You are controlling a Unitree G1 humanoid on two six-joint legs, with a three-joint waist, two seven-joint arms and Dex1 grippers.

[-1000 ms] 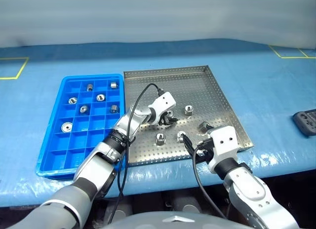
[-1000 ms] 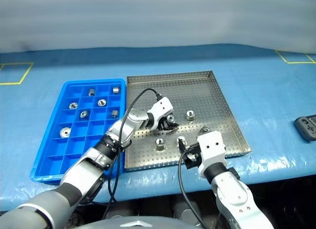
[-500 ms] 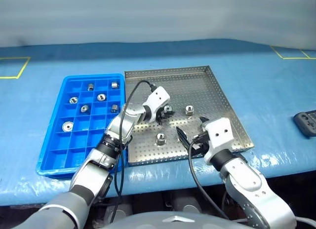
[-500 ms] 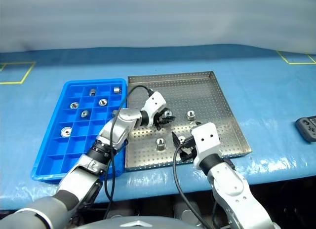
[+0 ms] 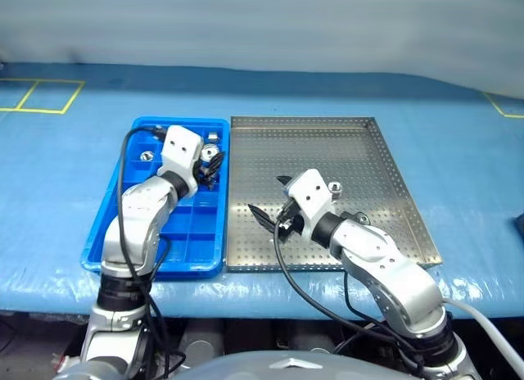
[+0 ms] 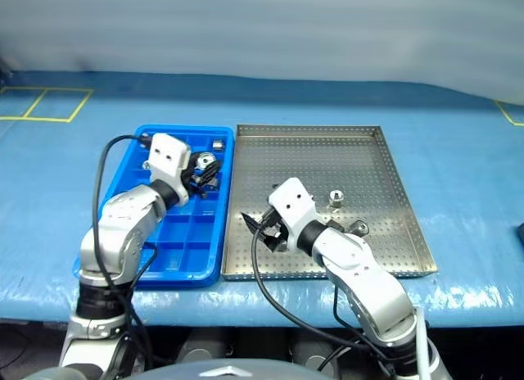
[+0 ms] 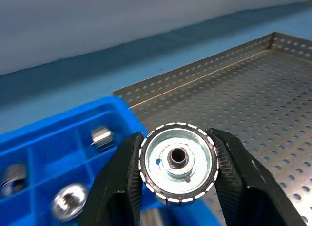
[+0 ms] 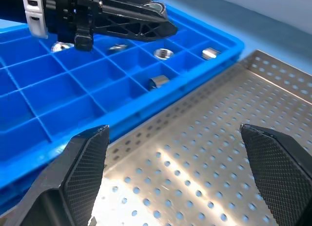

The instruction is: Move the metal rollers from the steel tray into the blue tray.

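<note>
I should keep carrying the metal roller with my left gripper because near compartments of the blue tray (image 5: 204,222) are empty. I will move it toward them until it hangs inside one (image 5: 177,225), then let go.
My left gripper (image 5: 210,162) is shut on a metal roller (image 7: 178,162), a flanged silver disc with a central hole, held above the far right part of the blue tray (image 5: 155,237). Several rollers lie in its compartments, among them one roller (image 8: 159,82) near the tray's right side. My right gripper (image 5: 268,197) stands wide open and empty, low over the left middle of the steel tray (image 5: 327,142). A roller (image 5: 334,187) stands upright on the perforated floor just right of that hand, and another (image 6: 358,228) shows partly behind the right forearm.
The two trays sit side by side on a blue covered table, the blue one on the left. Yellow tape squares (image 5: 41,97) mark the table's far left. A dark object (image 6: 521,230) peeks in at the right edge. The left arm's cable loops over the blue tray.
My left gripper closed on a roller in the steel tray, lifted it and carried it left over the blue tray. The right gripper moved left, still open. The camera view has shifted.
</note>
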